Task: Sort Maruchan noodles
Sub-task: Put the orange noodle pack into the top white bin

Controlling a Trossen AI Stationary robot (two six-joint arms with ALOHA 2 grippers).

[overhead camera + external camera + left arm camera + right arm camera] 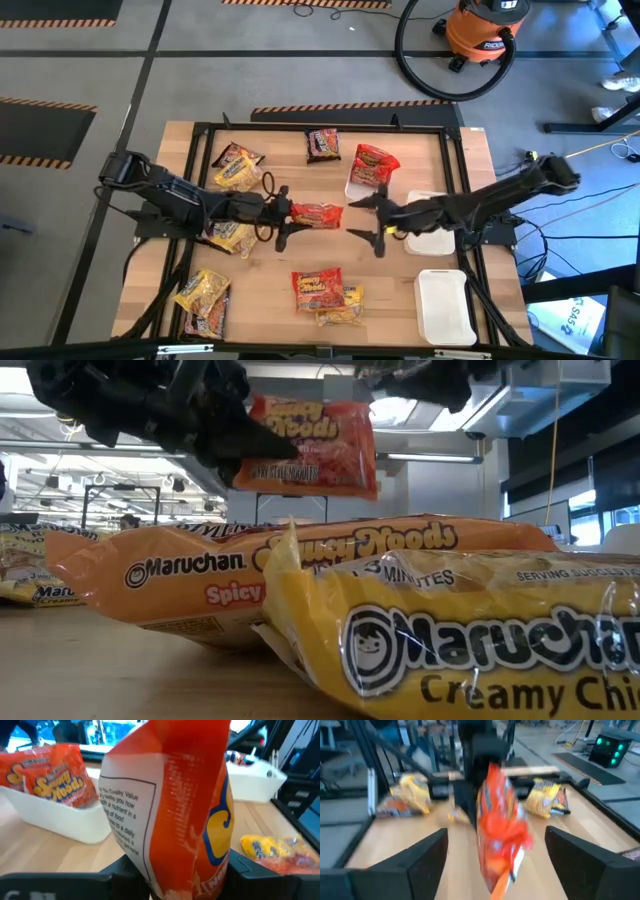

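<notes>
My left gripper is holding the red packet short of the red noodles' white tray. My right gripper should grab the packet's loose end (335, 216) and bring it there.
A red Maruchan noodles packet (318, 215) hangs over the table's middle, also in the low view (315, 445). My left gripper (284, 213) is shut on its left end. My right gripper (358, 219) faces it from the right, open; in the right wrist view its fingers (427, 860) stand wide on either side of the packet (500, 827) without touching it. Other noodles packets lie flat on the table: yellow (238, 166), dark (322, 145), and red (318, 288) beside yellow (341, 306). Another red packet (374, 165) leans in a white tray (354, 189). My left gripper pinches the red packet by its end toward the table's left (170, 877) between its two fingers (117, 875). The fingers come in about level from the table's left. The packet is lifted clear of the table and sticks out toward my right gripper.
Two more white trays (432, 238) (446, 306) stand at the right. More yellow packets lie under my left arm (231, 238) and at the near left (203, 296). A black frame (330, 128) rims the table. An orange shop vacuum (486, 32) stands on the floor beyond.
</notes>
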